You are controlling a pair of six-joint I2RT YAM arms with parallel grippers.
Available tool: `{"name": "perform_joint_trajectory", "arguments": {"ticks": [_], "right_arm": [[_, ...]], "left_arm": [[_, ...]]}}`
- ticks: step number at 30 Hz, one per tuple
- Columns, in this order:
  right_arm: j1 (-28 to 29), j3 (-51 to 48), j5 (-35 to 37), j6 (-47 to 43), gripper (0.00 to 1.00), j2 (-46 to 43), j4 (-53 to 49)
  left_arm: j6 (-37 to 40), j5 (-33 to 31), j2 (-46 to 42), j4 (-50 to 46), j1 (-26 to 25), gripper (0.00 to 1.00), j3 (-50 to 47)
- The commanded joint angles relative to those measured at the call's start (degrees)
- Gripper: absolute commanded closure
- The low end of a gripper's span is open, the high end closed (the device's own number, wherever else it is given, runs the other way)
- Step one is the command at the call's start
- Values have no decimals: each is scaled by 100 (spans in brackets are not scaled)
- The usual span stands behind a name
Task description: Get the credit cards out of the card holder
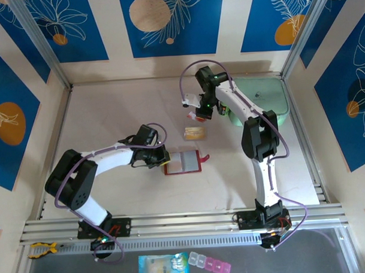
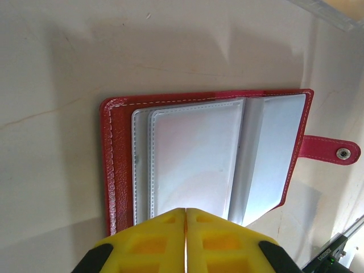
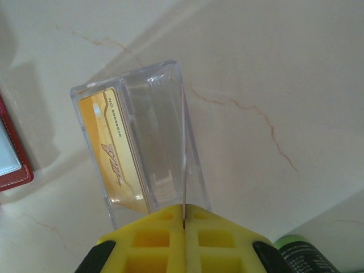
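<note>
My right gripper should keep lowering the held credit card [image 3: 183, 165], which is lined up edge-on with the clear plastic box's empty slot [image 3: 159, 133], until it rests inside, and then let it go.
The red card holder [image 1: 183, 162] lies open on the table, its greyish clear pockets [image 2: 199, 159] facing up and the snap tab [image 2: 333, 151] sticking out to one side. My left gripper [image 1: 163, 158] is shut, its yellow tips [image 2: 186, 210] at the near edge of the pockets; whether they pinch a page I cannot tell. My right gripper [image 1: 201, 115] is shut on a thin credit card [image 3: 183, 159], seen edge-on above a clear plastic box [image 3: 153, 148]. A tan-gold credit card [image 3: 111, 148] lies inside that box [image 1: 194, 133].
A big mint green case [image 1: 262, 98] stands at the back right, close behind the right arm. A dark green and black object [image 3: 307, 256] shows at the corner of the right wrist view. Metal frame rails border the table.
</note>
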Motion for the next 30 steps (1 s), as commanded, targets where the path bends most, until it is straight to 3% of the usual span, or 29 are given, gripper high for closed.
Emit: {"name": "perform_joint_trajectory", "arguments": {"ticks": [1, 8, 18, 24, 30], "right_arm": [[-30, 154, -225, -151, 97, 128, -225], [-38, 49, -320, -78, 87, 128, -212], [-22, -102, -434, 236, 86, -282, -89], [47, -676, -737, 1146, 88, -758, 424], [252, -1747, -1133, 2754, 90, -1396, 1325]], "left_arm": [[25, -43, -87, -170, 43, 90, 1], [31, 2, -36, -176, 53, 90, 37], [58, 37, -12, -147, 62, 90, 63], [100, 32, -3, -142, 61, 91, 76], [117, 27, 30, -77, 89, 92, 24]]}}
